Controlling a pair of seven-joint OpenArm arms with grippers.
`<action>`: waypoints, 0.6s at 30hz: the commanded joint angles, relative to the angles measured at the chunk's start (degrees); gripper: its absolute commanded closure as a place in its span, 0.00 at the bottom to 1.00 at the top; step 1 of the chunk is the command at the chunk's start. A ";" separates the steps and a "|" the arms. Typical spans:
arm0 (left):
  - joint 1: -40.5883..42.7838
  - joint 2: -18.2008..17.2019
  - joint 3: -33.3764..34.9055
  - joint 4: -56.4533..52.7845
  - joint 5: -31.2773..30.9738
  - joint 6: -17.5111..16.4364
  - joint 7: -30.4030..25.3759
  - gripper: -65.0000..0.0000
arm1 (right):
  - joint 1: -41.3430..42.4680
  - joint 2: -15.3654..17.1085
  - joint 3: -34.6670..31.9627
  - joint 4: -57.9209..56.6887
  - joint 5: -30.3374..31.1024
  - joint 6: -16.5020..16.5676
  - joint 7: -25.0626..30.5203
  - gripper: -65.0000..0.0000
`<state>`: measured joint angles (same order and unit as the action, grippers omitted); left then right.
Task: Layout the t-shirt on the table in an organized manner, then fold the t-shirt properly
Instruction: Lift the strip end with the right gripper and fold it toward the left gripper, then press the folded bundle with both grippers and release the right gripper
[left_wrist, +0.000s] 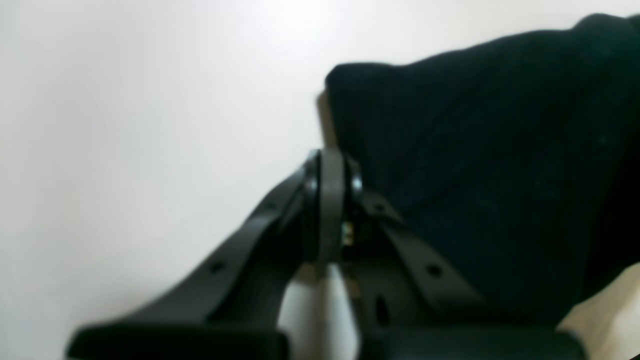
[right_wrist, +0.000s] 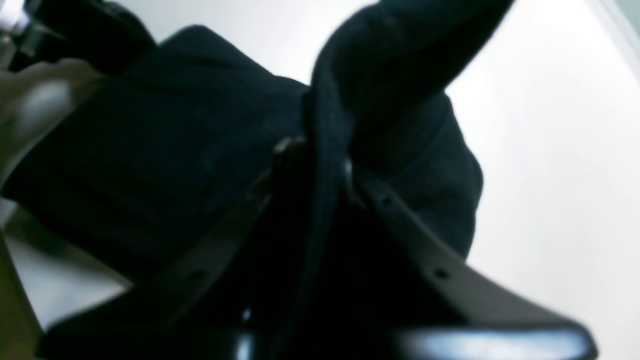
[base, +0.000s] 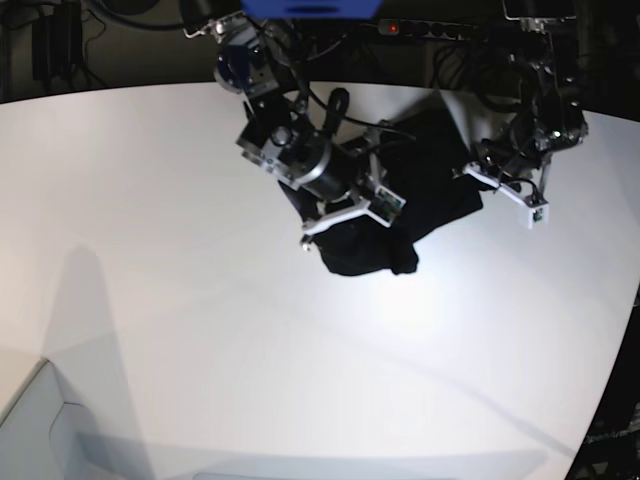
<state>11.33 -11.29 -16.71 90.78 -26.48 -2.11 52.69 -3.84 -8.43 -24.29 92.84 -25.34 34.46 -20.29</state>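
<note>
I should keep moving the thick fold with my right gripper toward the t-shirt's edge (base: 474, 200) that my left gripper is pinching, and let the fold go over the t-shirt there (base: 442, 188).
The black t-shirt (base: 420, 195) lies bunched near the back of the white table (base: 200, 300), between the two arms. In the right wrist view my right gripper (right_wrist: 320, 160) is shut on a thick fold of the t-shirt (right_wrist: 165, 150), and cloth comes up between the two fingers. In the left wrist view my left gripper (left_wrist: 331, 160) has its fingers pressed together at the t-shirt's (left_wrist: 490, 165) edge. The cloth stretches up and to the right from the fingertips over the bare table (left_wrist: 125, 125). No print shows on the shirt.
Cables and a power strip (base: 440, 28) run along the table's back edge, behind both arm bases. The table's curved edge (base: 622, 330) falls away at the right. A lower white surface (base: 30, 425) sits at the bottom left corner.
</note>
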 joint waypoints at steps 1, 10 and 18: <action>0.23 -0.27 -0.04 -0.01 0.85 0.39 1.60 1.00 | 0.36 -0.57 -1.42 1.18 0.42 -0.04 1.61 1.00; 0.58 -0.27 -0.21 0.07 0.85 0.39 1.60 1.00 | 0.19 -0.57 -10.91 1.18 0.42 -0.04 1.79 1.00; 1.72 -0.18 -0.21 0.51 0.85 0.39 1.51 1.00 | 2.74 -0.57 -14.26 -1.89 0.42 -0.04 1.79 1.00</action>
<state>12.53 -11.40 -17.08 91.24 -26.20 -2.13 52.01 -1.67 -7.92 -38.06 90.06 -26.30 34.24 -20.47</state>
